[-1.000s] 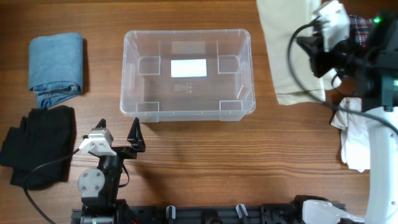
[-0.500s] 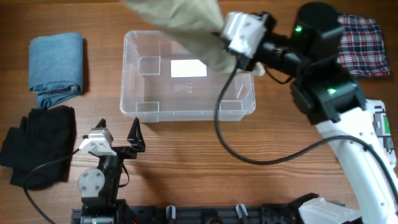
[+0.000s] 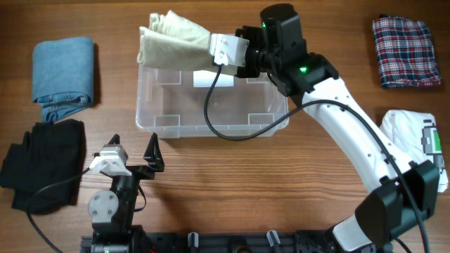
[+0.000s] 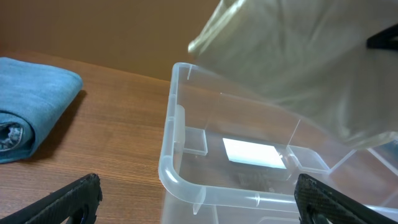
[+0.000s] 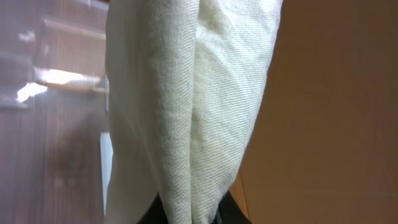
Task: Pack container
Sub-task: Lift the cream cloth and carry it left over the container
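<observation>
I should keep lowering the cream cloth (image 4: 311,65) with my right gripper until it rests on the container's base (image 3: 209,102), since the cloth hangs clear above the empty container's rim.
The clear plastic container (image 3: 267,125) stands at the table's middle, with a white label (image 3: 204,79) on its base; it also shows in the left wrist view (image 4: 180,180). My right gripper (image 3: 219,49) is shut on a cream cloth (image 3: 172,42) and holds it over the container's far rim, the cloth trailing left. The cloth fills the right wrist view (image 5: 193,99) and hangs above the container in the left wrist view (image 4: 298,68). My left gripper (image 3: 133,151) is open and empty in front of the container's near left corner.
Folded blue jeans (image 3: 63,74) lie at the far left, also in the left wrist view (image 4: 31,106). A black garment (image 3: 42,165) lies below them. A plaid cloth (image 3: 404,42) is at the far right and a white cloth (image 3: 408,137) lies under the right arm.
My right arm has swung left with the cream cloth, from the table's right side to over the container's far rim. The left arm has not moved.
</observation>
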`<state>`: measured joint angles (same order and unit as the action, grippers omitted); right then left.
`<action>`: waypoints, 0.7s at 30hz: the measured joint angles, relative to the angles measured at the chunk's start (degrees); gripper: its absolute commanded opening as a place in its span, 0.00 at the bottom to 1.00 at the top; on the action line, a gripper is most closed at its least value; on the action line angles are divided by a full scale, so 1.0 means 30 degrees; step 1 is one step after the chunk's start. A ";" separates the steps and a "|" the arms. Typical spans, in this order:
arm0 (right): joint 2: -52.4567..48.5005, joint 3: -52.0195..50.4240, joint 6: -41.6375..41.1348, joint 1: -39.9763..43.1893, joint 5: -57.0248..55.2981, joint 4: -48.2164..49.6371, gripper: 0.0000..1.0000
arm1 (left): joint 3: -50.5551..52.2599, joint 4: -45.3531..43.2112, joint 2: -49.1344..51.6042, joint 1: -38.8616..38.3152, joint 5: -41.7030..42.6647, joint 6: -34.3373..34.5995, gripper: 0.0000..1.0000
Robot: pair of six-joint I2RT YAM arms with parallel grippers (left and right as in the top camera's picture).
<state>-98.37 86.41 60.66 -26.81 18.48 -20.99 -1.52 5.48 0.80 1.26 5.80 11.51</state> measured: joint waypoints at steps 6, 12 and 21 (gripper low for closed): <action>-0.0809 0.0000 0.2280 0.0000 -0.0991 0.0015 0.04 | 0.0000 0.0007 0.0000 0.0000 0.0000 0.0000 1.00; -0.1515 0.0000 0.3402 0.0000 -0.1341 0.0022 0.04 | 0.0000 0.0007 0.0000 0.0000 0.0000 0.0000 1.00; -0.3738 0.0000 0.3701 0.0000 -0.1348 0.1530 0.04 | 0.0000 0.0007 0.0000 0.0000 0.0000 0.0000 1.00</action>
<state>-109.58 86.41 71.77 -26.81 14.44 -16.40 -1.52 5.50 0.80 1.26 5.80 11.51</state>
